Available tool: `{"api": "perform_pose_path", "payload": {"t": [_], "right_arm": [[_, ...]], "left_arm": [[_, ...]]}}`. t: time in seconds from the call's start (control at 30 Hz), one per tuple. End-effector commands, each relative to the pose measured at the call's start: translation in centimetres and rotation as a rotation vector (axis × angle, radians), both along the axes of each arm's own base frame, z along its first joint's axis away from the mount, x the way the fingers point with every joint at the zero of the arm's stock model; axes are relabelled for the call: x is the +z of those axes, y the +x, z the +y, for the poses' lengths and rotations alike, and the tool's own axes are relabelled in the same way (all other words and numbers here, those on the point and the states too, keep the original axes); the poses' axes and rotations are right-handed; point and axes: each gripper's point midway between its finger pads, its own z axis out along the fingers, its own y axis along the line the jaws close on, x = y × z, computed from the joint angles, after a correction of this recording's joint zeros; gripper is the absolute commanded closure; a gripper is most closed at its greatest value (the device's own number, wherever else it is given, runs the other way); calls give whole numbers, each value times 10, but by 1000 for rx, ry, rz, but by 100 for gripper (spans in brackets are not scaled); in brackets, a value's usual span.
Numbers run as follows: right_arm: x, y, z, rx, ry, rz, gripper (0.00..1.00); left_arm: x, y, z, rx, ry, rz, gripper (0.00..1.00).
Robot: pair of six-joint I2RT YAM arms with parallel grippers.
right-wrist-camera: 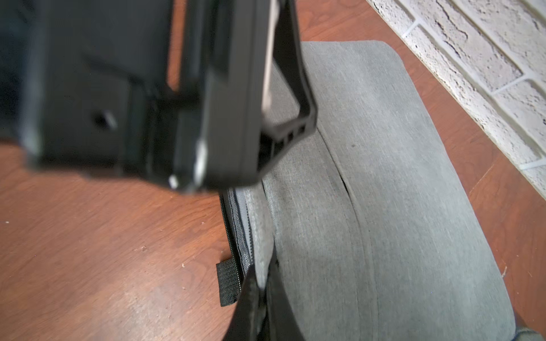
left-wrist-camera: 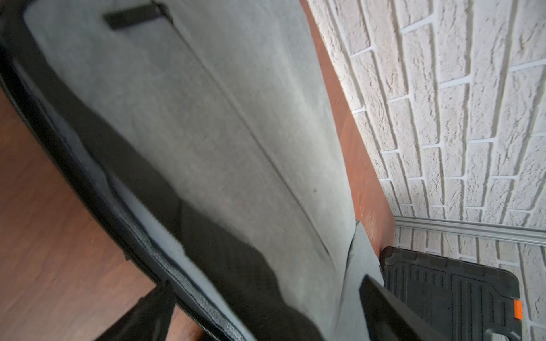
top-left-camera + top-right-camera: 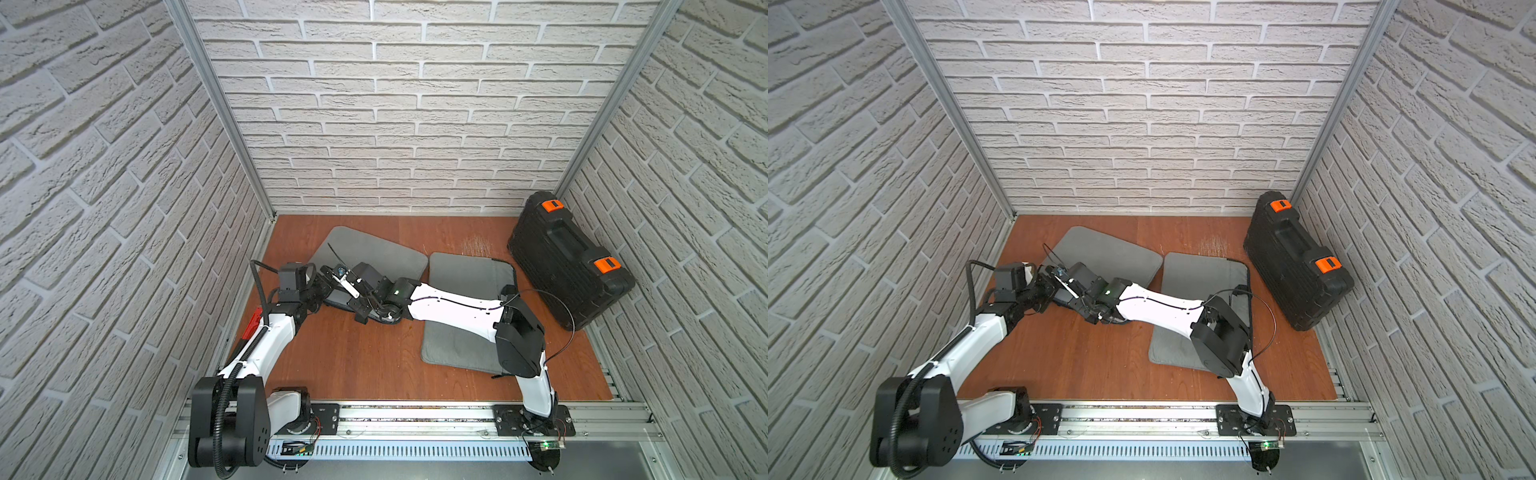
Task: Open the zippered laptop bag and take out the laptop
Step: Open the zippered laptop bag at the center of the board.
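The robot's right gripper should raise the flap's edge point(image 1: 262, 241) before its left gripper reaches inside for the laptop, because the grey flap hangs low over the bag's opening point(image 2: 219, 258).
The grey zippered laptop bag point(image 3: 374, 249) point(image 3: 1113, 253) lies at the back left of the wooden table, and both grippers meet at its near left edge. My right gripper point(image 3: 338, 274) point(image 1: 258, 283) is shut on the edge of the bag's grey upper flap point(image 1: 384, 206), just beside the zipper point(image 1: 233, 236) and a black webbing tab point(image 1: 227, 283). My left gripper point(image 3: 322, 286) point(image 2: 266, 313) is open, its fingers point(image 2: 384, 310) standing on either side of the bag's unzipped edge point(image 2: 189, 295). Pale lining and dark shadow show under the flap. The laptop is hidden.
A second grey sleeve point(image 3: 465, 332) lies right of centre under my right arm. A black hard case with orange latches point(image 3: 569, 257) leans at the back right wall. Brick walls close three sides. Bare table point(image 3: 353, 353) lies in front.
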Motion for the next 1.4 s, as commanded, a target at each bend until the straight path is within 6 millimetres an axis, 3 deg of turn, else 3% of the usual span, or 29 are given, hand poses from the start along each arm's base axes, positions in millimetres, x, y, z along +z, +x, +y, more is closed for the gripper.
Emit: {"api": "perform_pose_path", "payload": {"t": [0.0,0.07,0.13,0.3,0.37,0.47,0.57,0.67,1.03,1.23,1.3,1.37], "right_arm": [[68,-9,14,42,180,-42,94],[67,-14,13,57,187,-25,94],[63,-18,12,65,189,-9,94],[49,-16,1,37,153,-4,93],[39,-11,-5,6,114,-15,77],[26,-4,-10,-14,63,-38,43],[20,2,-10,-28,37,-62,22],[3,4,-7,-22,15,-58,13],[-27,20,-2,-65,-43,-105,1],[-20,46,-18,-212,-64,-205,0],[-21,53,-21,-239,-67,-228,6],[-23,60,-25,-267,-80,-246,19]], "left_arm": [[5,14,-2,34,-39,-66,2],[4,23,-6,29,-51,-79,3],[6,31,-9,19,-58,-97,11],[13,44,-16,4,-81,-125,61],[18,45,-18,-2,-82,-133,84],[25,45,-20,-7,-80,-139,99],[31,44,-20,-7,-77,-146,100],[37,42,-20,-9,-69,-151,100],[49,41,-22,-23,-74,-159,100],[51,35,-22,-26,-76,-155,100],[51,33,-21,-24,-75,-152,100],[52,31,-22,-28,-78,-152,100]]}}
